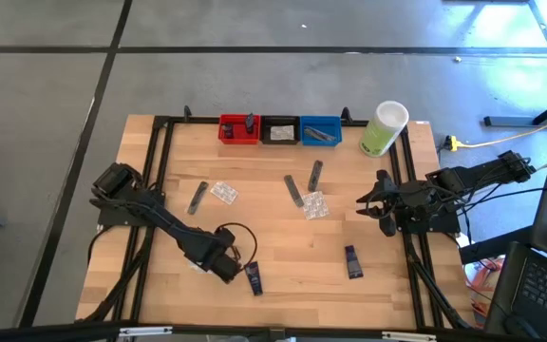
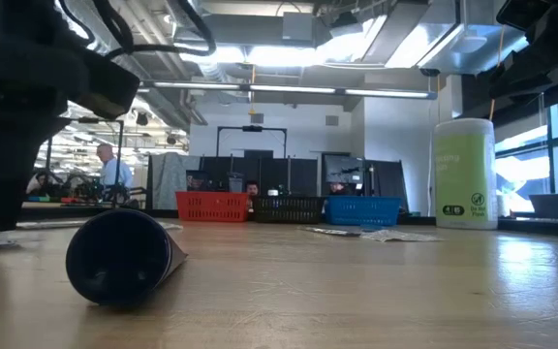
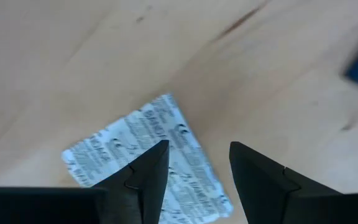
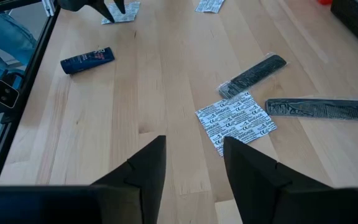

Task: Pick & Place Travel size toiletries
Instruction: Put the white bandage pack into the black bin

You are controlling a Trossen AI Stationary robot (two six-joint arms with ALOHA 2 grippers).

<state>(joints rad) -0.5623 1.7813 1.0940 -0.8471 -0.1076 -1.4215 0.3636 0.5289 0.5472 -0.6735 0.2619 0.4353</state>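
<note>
The silver packet [image 3: 138, 140] is under my left gripper and far from my right gripper, so my left gripper should pass it to my right gripper above the table's middle [image 1: 288, 226].
My left gripper [image 1: 224, 269] points down near the table's front edge, open, over a silver printed packet [image 3: 143, 163] that lies flat on the wood. A navy tube [image 1: 253, 277] lies just to its right, seen end-on in the low view [image 2: 119, 257]. My right gripper [image 4: 194, 142] is open and raised at the table's right side [image 1: 364, 204], holding nothing. Ahead of it lie another packet [image 4: 236, 119], two dark flat sachets [image 4: 253, 74] [image 4: 316, 107] and, near the front, a second navy tube [image 1: 352, 261]. A third packet [image 1: 223, 193] and a sachet [image 1: 198, 197] lie left of centre.
Red [image 1: 238, 129], black [image 1: 279, 130] and blue [image 1: 320, 130] bins stand in a row at the far edge, with small items inside. A tall pale-green container with a white lid [image 1: 383, 128] stands at the far right. Bare wood lies between the two arms.
</note>
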